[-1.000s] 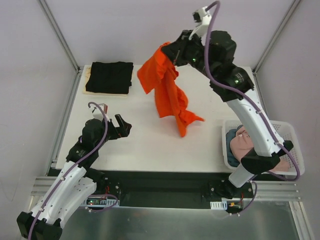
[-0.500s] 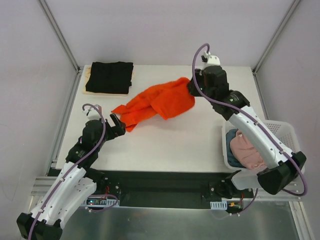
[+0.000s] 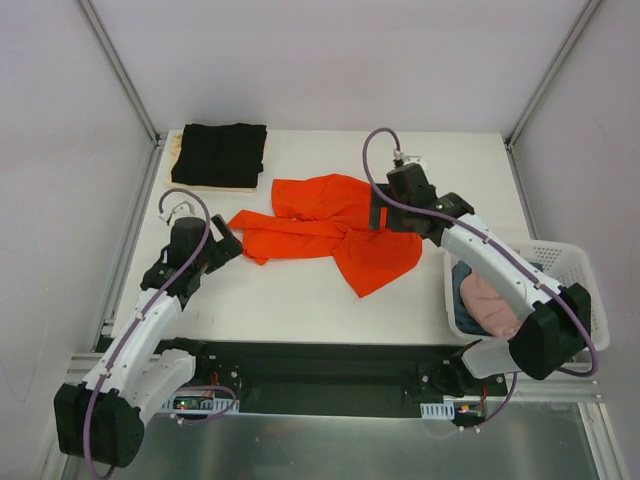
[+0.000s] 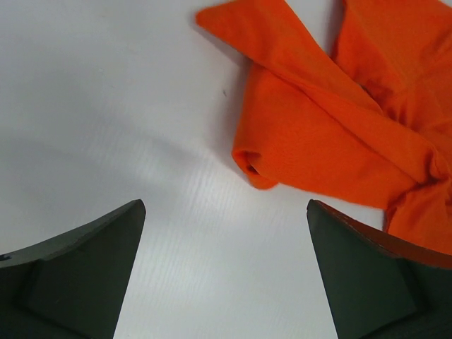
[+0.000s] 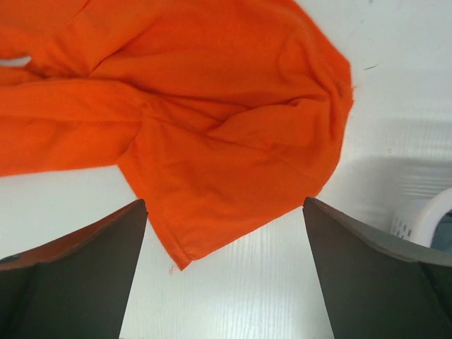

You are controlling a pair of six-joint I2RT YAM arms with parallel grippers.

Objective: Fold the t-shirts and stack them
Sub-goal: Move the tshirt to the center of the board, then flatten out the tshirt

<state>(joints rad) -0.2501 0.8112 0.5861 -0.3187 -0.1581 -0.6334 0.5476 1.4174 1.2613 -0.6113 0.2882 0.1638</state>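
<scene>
The orange-red t-shirt is bunched up across its middle, so my left gripper should grip its pointed end and pull the t-shirt flat together with my right gripper before folding.
A bright orange-red t-shirt lies crumpled and spread on the white table, free of both grippers. My right gripper hovers open over its right part; in the right wrist view the orange-red t-shirt fills the top, with its hem between the spread fingers of the right gripper. My left gripper stands open just left of the shirt's left end. In the left wrist view the orange-red t-shirt lies ahead of the empty left gripper. A folded black t-shirt rests at the back left.
A cream cloth edge shows under the black t-shirt. A white lattice basket stands at the right edge, holding a pink t-shirt and a dark blue one, partly under my right arm. The basket's rim shows in the right wrist view.
My right gripper swung the orange-red t-shirt down from the air onto the table, then opened and let it go. The left gripper shifted slightly back and left.
</scene>
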